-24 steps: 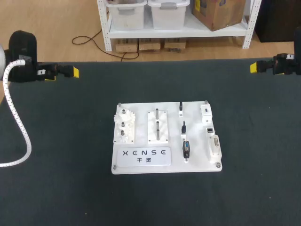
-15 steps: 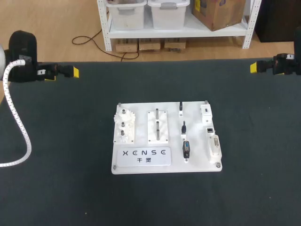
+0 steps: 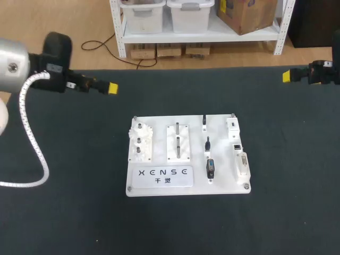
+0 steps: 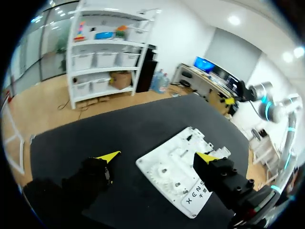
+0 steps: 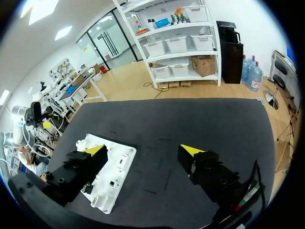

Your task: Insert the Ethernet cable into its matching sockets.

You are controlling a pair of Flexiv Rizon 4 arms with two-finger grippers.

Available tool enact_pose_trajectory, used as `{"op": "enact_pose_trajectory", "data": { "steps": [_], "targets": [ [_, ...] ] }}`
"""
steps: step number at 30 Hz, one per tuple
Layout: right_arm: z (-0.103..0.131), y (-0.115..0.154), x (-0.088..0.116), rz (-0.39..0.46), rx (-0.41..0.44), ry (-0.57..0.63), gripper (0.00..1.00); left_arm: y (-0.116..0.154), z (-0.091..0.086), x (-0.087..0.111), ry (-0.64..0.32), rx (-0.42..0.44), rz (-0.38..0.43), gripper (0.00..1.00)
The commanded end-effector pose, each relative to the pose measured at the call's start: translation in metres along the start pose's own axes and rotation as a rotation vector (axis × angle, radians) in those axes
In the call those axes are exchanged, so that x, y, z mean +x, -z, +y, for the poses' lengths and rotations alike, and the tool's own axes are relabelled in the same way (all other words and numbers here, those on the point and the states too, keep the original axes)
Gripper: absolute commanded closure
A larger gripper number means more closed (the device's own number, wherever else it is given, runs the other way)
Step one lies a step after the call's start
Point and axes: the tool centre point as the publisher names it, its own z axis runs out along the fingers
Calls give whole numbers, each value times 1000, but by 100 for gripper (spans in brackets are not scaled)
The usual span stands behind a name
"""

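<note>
I expect the middle black plug (image 3: pixel 207 144) to come free when I lift it and leave the holder behind, because the plug stands in a small white holder (image 3: pixel 207 154).
A white practice board (image 3: pixel 223 183) lies flat in the middle of the dark table. Three black plugs stand on its right half (image 3: pixel 210 169), (image 3: pixel 207 143), (image 3: pixel 205 121); which one is the Ethernet plug I cannot tell. A small dark socket (image 3: pixel 237 145) sits near the board's right edge. My left gripper (image 3: pixel 112 88) hovers above the table behind and left of the board, open and empty; the left wrist view shows my left gripper (image 4: pixel 157 156) with the board (image 4: pixel 171 164) ahead. My right gripper (image 3: pixel 287 76) is at the far right edge, open and empty, and the right wrist view of my right gripper (image 5: pixel 143 149) shows the board (image 5: pixel 116 164) off to the lower left.
The board also carries white gears (image 3: pixel 140 142), a slotted peg block (image 3: pixel 179 142), a white connector block (image 3: pixel 242 163) and a label plate (image 3: pixel 162 175). My left arm's white ribbed hose (image 3: pixel 32 143) loops over the table's left side.
My left arm has swung in from the far left edge toward the right, its gripper now nearer the board. The right arm and the board have not moved.
</note>
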Motion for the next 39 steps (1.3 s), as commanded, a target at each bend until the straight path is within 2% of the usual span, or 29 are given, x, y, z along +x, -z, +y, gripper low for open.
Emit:
{"op": "enact_pose_trajectory", "data": {
  "steps": [1,5,8,11,22,29,39],
  "targets": [
    [-1,0,0,1,-3,0,0,-3,-11,10,-334,416,-189,0],
    [-1,0,0,1,-3,0,0,-7,-31,17,-452,483,-181,0],
    [-1,0,0,1,-3,0,0,-11,-43,25,-494,520,-177,0],
    [-1,0,0,1,-3,0,0,-15,-53,34,-523,507,-187,0],
    [-1,0,0,1,-3,0,0,-29,-66,66,-522,441,-200,0],
    [-1,0,0,1,-3,0,0,-36,-76,77,-521,417,-200,0],
    [-1,0,0,1,-3,0,0,-43,-84,79,-564,450,-130,0]
  ]
}}
